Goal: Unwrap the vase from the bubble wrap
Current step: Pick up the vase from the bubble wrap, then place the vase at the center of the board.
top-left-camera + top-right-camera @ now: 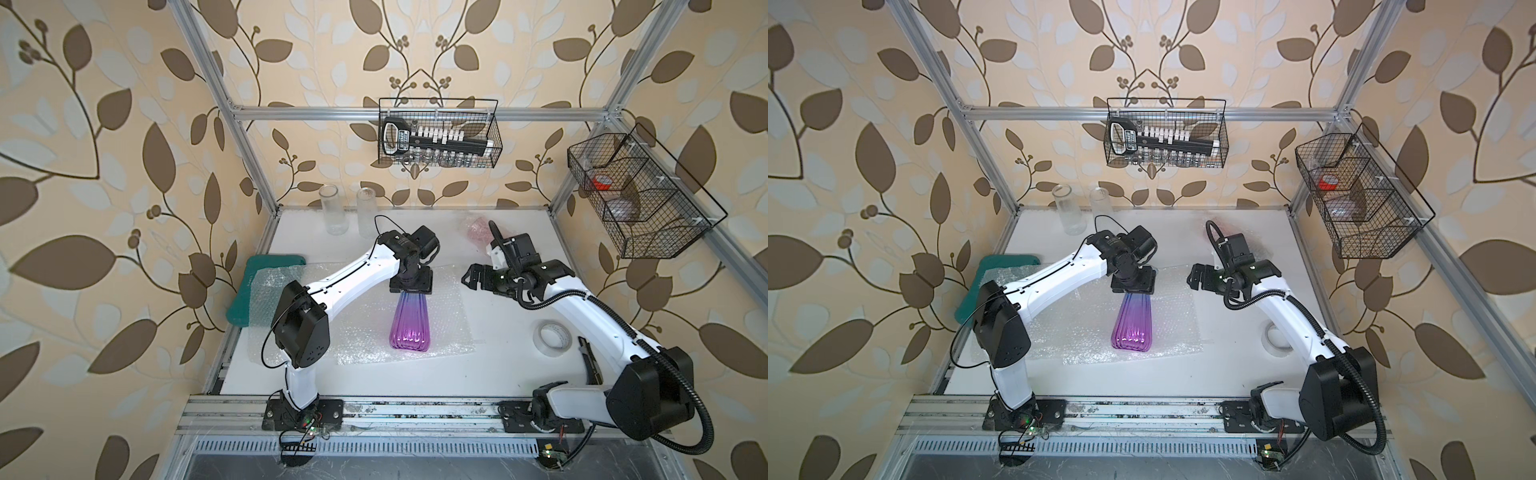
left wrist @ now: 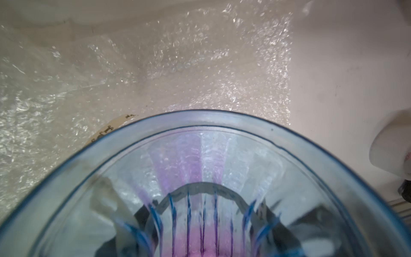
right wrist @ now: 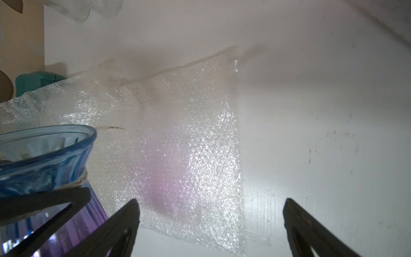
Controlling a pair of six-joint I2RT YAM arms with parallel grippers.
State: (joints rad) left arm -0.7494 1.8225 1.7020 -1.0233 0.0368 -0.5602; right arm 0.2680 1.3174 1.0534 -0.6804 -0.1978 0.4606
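I carry on carrying the vase [image 1: 410, 326] with my left gripper toward the open spot [image 1: 412, 219] next to the cylinders until the vase's base stands there, because the vase hangs free of the bubble wrap.
The vase [image 1: 409, 324] is ribbed glass, purple in the body and blue at the flared rim [image 3: 46, 142]. It stands bare over a flat sheet of bubble wrap [image 1: 444, 320] in both top views [image 1: 1173, 328]. My left gripper [image 1: 409, 289] points down and is shut on the vase's neck. In the left wrist view the fingers [image 2: 144, 213] show through the glass. The sheet of bubble wrap [image 1: 268, 291] reaches to the left. My right gripper [image 1: 471, 276] hangs open to the vase's right, above the sheet's edge, its jaws [image 3: 211, 202] wide apart and holding nothing.
A roll of tape [image 1: 552, 336] and a black tool [image 1: 590, 361] lie by the right arm. Two clear glass cylinders [image 1: 332, 210] stand at the back left. A teal pad [image 1: 249, 282] is at the left edge. A pink wrapped bundle [image 1: 478, 230] lies at the back. Wire baskets [image 1: 438, 133] hang on the frame.
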